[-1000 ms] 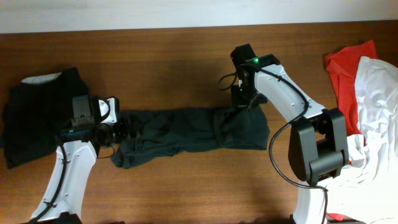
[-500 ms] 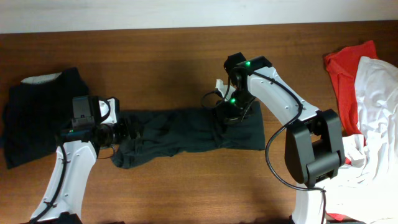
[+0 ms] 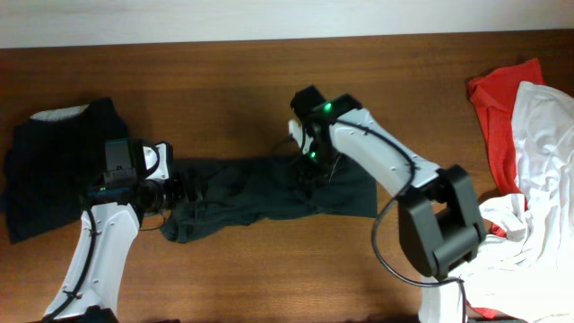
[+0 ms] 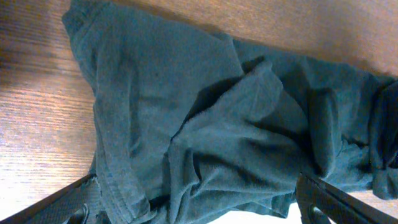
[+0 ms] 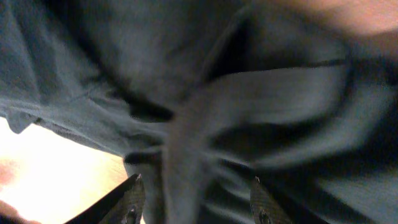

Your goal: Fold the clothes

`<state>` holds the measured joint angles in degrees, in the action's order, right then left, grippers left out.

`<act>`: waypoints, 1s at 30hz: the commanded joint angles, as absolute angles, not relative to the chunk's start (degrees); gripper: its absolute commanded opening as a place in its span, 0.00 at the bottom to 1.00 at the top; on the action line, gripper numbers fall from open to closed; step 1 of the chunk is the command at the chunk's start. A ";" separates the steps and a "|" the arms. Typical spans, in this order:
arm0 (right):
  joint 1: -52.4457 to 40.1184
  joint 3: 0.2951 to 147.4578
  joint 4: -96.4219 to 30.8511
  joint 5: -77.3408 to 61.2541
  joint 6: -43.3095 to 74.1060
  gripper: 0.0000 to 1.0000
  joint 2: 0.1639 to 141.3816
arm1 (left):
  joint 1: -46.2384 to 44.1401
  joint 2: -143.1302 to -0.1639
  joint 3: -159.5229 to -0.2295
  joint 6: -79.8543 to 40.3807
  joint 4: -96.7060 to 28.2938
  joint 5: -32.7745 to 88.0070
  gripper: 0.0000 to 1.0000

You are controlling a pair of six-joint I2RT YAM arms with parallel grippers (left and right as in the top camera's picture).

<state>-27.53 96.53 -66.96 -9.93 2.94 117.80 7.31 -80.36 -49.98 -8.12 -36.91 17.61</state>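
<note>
The dark shirt has slack folds [image 4: 225,99] across it, so I expect its gripped part [image 4: 189,186] to hang over limply and the shirt's far part to stay lying when I lift.
One of the clothes, a dark crumpled shirt [image 3: 260,193], lies stretched left to right across the middle of the table. My left gripper [image 3: 184,191] sits low at its left end, open wide. In the left wrist view the cloth [image 4: 205,118] fills the frame and lies between the spread fingertips [image 4: 78,205]. My right gripper [image 3: 309,166] hovers over the shirt's right half. Its view is blurred: the gripper [image 5: 196,202] is open, with a fold of dark cloth [image 5: 186,162] running loose between the fingers.
A folded black shirt [image 3: 49,175] with a pale collar lies at the far left. A red shirt [image 3: 498,99] and a white shirt [image 3: 543,144] are heaped at the right edge, by the right arm's base [image 3: 448,233]. Bare wooden table [image 3: 269,278] shows at the front.
My right gripper has swung left from the shirt's right end toward its middle and has gone from shut to open. The shirt's right edge has shifted a little left. The left arm has stayed still.
</note>
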 commanded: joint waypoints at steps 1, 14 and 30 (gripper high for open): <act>-24.21 100.79 -67.92 -4.03 3.92 0.59 108.68 | 7.62 -80.55 -50.17 -8.03 -36.95 17.63 0.99; -25.87 66.52 -40.53 -13.10 6.52 0.62 110.06 | 7.62 -80.55 -50.17 -8.03 -36.91 17.61 0.99; -19.35 88.99 -71.42 -1.65 6.48 0.99 97.10 | 7.68 -94.83 -50.19 0.93 -29.21 8.10 0.99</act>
